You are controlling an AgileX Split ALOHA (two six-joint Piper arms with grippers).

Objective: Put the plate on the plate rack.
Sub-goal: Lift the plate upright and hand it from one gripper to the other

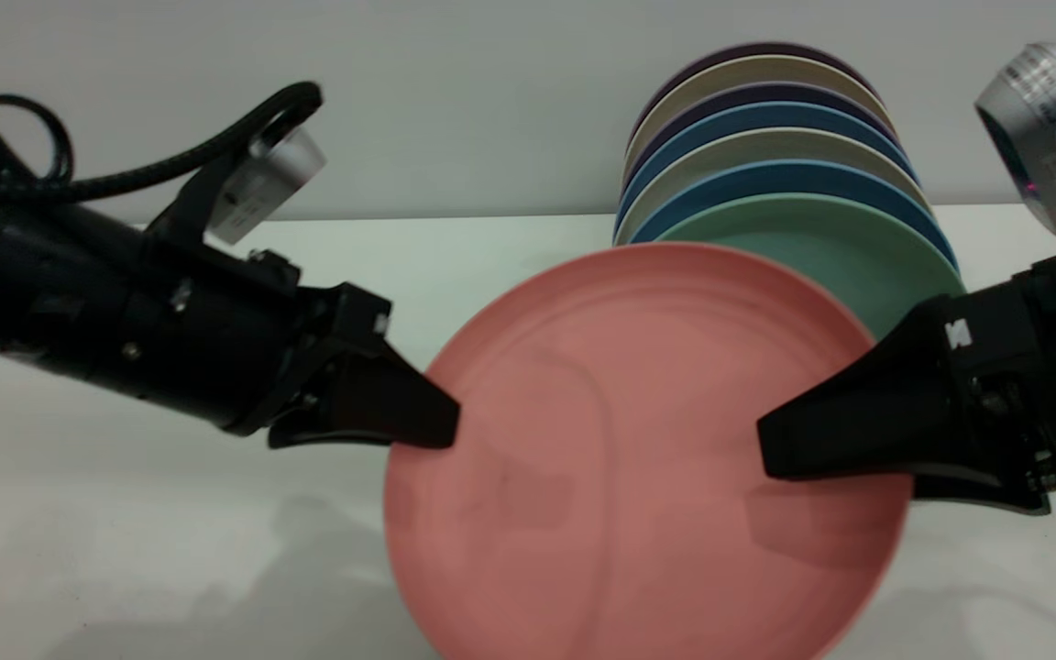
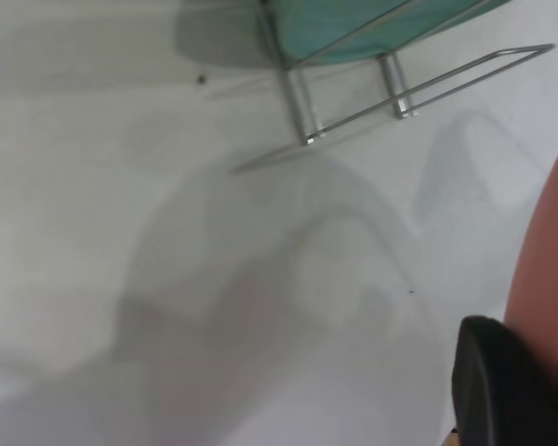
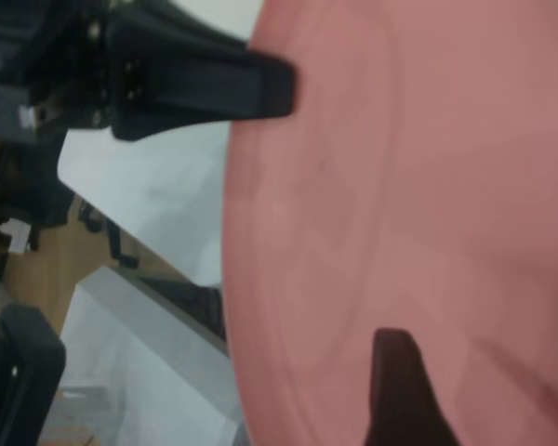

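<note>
Only my left gripper is shut on the salmon-pink plate's rim (image 1: 405, 471); my right gripper is still open around it and needs to close next. My left gripper should then open and move away before my right gripper lifts the plate over the wire loop (image 2: 471, 74).
The salmon-pink plate (image 1: 638, 440) hangs above the table, its face tilted toward the exterior camera, just in front of the row of plates. My left gripper (image 1: 441, 429) is shut on its left rim; my right gripper (image 1: 766, 451) is still open around its right rim. In the left wrist view one black finger (image 2: 502, 390) presses the pink rim (image 2: 547, 251). In the right wrist view the plate (image 3: 428, 186) fills much of the frame, with my right gripper's finger (image 3: 400, 390) in front of its face and the left gripper (image 3: 260, 88) at the far rim. The silver wire plate rack (image 2: 400, 93) shows only in the left wrist view.
Several plates stand upright in the rack behind the pink one: a teal-green plate (image 1: 821, 247) in front, then blue (image 1: 766, 179), beige and purple ones. The teal plate (image 2: 353, 28) also shows in the left wrist view, with an unfilled wire loop (image 2: 484, 70) in front of it.
</note>
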